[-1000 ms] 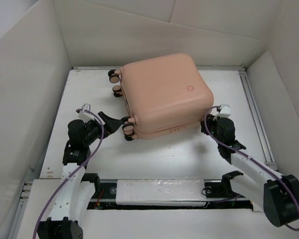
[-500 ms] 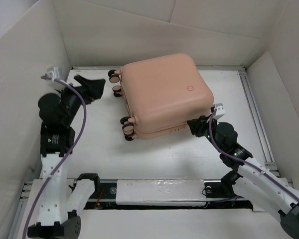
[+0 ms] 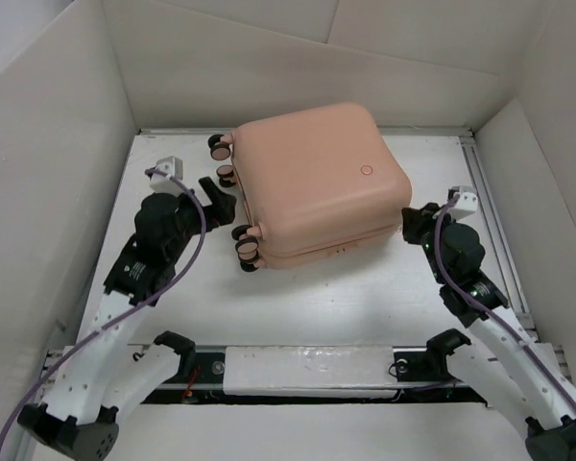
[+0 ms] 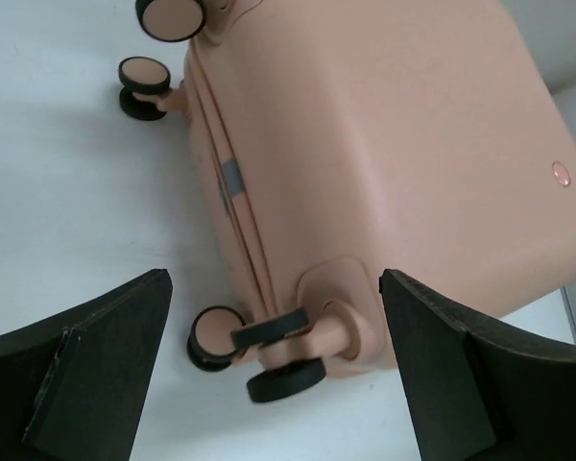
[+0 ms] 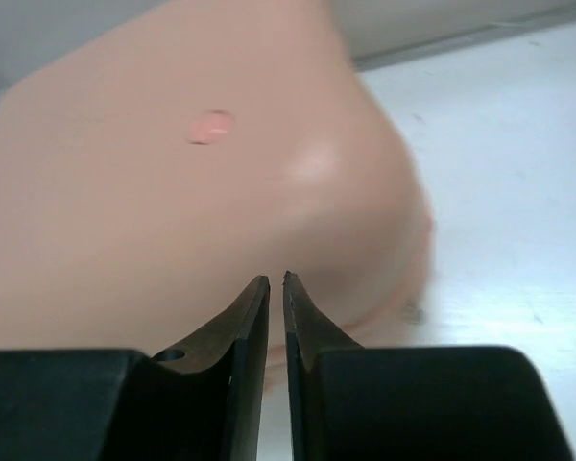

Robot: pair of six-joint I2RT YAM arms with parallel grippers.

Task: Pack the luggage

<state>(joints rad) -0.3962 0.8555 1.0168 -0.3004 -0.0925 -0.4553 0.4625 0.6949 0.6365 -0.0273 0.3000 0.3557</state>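
I should take the near wheel [image 3: 248,251] with my left gripper and turn the luggage square before I open the luggage's lid, because the luggage's front seam [image 3: 328,251] slants away from my grippers.
The salmon-pink luggage [image 3: 317,182] lies closed and flat on the white table, its wheels [image 3: 242,244] pointing left. My left gripper [image 3: 216,195] is open just left of the wheeled end; in the left wrist view the luggage [image 4: 384,144] and a near wheel [image 4: 278,355] sit between its spread fingers. My right gripper [image 3: 410,224] is shut and empty at the luggage's right front corner; the right wrist view shows its fingertips [image 5: 276,281] against the pink shell [image 5: 173,192].
Tall white walls [image 3: 58,173] box in the table on the left, back and right. A metal rail [image 3: 490,221] runs along the table's right edge. The arm bases sit at the near edge [image 3: 307,370].
My left arm swung up to the far left, then came back, still raised, near the luggage's wheels with jaws open. My right gripper moved along the front right corner and shifted right.
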